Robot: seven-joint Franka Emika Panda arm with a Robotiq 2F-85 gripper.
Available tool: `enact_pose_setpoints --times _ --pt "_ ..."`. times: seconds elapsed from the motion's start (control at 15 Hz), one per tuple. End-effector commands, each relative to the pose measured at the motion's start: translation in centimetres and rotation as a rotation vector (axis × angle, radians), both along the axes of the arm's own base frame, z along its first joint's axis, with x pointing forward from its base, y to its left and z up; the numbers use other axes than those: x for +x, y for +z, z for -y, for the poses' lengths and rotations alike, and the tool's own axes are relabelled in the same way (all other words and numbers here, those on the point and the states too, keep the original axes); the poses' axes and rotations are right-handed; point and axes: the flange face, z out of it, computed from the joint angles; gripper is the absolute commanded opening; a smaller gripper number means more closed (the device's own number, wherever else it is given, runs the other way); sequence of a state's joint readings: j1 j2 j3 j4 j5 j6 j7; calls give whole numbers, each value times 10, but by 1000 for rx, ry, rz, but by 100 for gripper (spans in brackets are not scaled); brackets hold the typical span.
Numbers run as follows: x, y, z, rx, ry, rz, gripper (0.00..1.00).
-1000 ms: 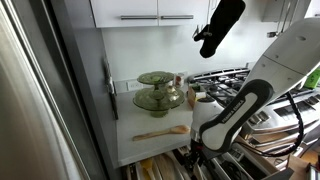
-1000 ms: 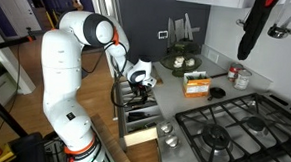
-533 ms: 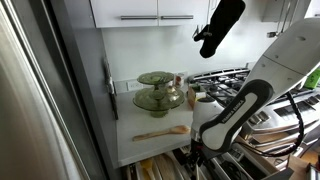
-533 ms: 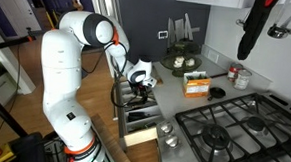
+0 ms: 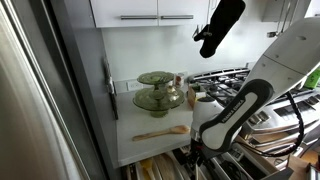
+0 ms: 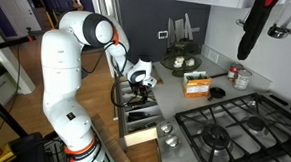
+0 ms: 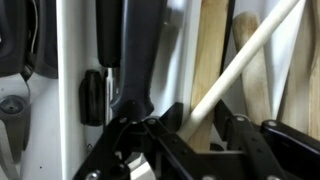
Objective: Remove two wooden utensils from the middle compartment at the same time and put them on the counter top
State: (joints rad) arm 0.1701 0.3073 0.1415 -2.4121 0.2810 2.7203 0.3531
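Observation:
My gripper is too near the middle compartment's divider [image 7: 176, 76]. I need to open it, move it toward the crossing wooden handles [image 7: 212, 94] and close it around both handles.
My gripper [image 7: 197, 125] is lowered into the open utensil drawer [image 5: 160, 170], also seen in an exterior view [image 6: 135, 87]. In the wrist view its two black fingers stand close on either side of pale wooden handles in the middle compartment. These are a flat wooden utensil [image 7: 210, 55] and a round wooden handle [image 7: 255, 45] that crosses it diagonally. The wood fills the gap between the fingers, so the gripper looks shut on them. The white counter top [image 5: 135, 150] lies just behind the drawer.
A slim wooden spoon [image 5: 160, 132] lies on the counter, with green glass dishes [image 5: 158, 95] behind it. A black utensil [image 7: 135, 50] fills the slot beside the wood. The gas stove [image 6: 233, 131] is next to the drawer, and an orange box [image 6: 196, 86] sits on the counter.

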Motion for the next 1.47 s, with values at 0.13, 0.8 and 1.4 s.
enact_pose_setpoints --times 0.13,0.8,1.4 --pt "-6 16 -17 -26 10 -13 43" --pt "-8 28 -46 -32 82 -44 0" --pt "-7 28 -45 -40 51 -31 73"
